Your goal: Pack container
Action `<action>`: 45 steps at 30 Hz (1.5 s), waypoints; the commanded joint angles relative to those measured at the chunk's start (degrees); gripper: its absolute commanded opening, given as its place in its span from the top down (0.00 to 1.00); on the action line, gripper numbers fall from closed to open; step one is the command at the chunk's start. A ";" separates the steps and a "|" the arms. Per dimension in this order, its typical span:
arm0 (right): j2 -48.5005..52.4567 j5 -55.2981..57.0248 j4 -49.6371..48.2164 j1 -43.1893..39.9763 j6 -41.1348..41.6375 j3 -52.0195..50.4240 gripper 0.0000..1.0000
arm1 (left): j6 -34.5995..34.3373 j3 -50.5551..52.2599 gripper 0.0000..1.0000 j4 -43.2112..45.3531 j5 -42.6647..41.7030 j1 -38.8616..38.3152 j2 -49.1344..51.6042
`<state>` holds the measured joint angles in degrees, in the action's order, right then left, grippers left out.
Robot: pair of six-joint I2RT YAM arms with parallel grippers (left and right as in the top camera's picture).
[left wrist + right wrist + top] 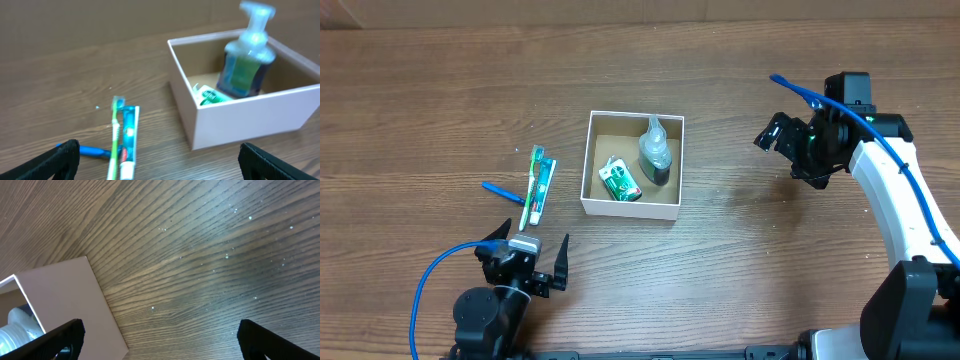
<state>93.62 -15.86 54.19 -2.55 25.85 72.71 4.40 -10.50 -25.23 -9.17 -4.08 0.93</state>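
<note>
The toothbrush and the toothpaste tube are lying over the blue razor-like item's end (525, 202), so next my left gripper goes around and grabs its free handle (495, 189) first.
The container (605, 206), a small white box with a brown inside, stands mid-table. It holds a clear pump bottle (655, 154) with blue-green liquid and a green packet (619, 181). It also shows in the left wrist view (240, 117) and the right wrist view (60, 292). A green toothbrush (533, 184) and a toothpaste tube (543, 189) lie side by side left of the box, with a blue razor-like item (501, 190) beside them. My left gripper (527, 267) is open and empty near the front edge, just short of the toothbrush (116, 140) and tube (128, 142). My right gripper (780, 137) is open and empty above bare table right of the box.
The wooden table (750, 250) spreads all around. Blue cables run along both arms. The blue item (92, 150) lies by my left finger in the left wrist view.
</note>
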 commanded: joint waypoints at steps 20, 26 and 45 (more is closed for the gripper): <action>-1.27 -0.52 -0.04 -0.11 0.11 0.15 0.00 | -9.05 -62.36 0.00 -26.36 15.45 1.86 82.84; -1.27 -0.52 -0.04 -0.11 0.11 0.15 0.00 | -13.68 -62.36 0.00 -25.07 13.33 2.95 95.91; -1.27 -0.52 -0.04 -0.11 0.11 0.15 0.00 | -35.52 -56.59 0.18 -22.27 4.61 16.72 103.86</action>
<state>93.62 -16.27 54.24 -2.55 25.89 72.66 -26.50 -70.04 -50.04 -1.37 12.78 103.31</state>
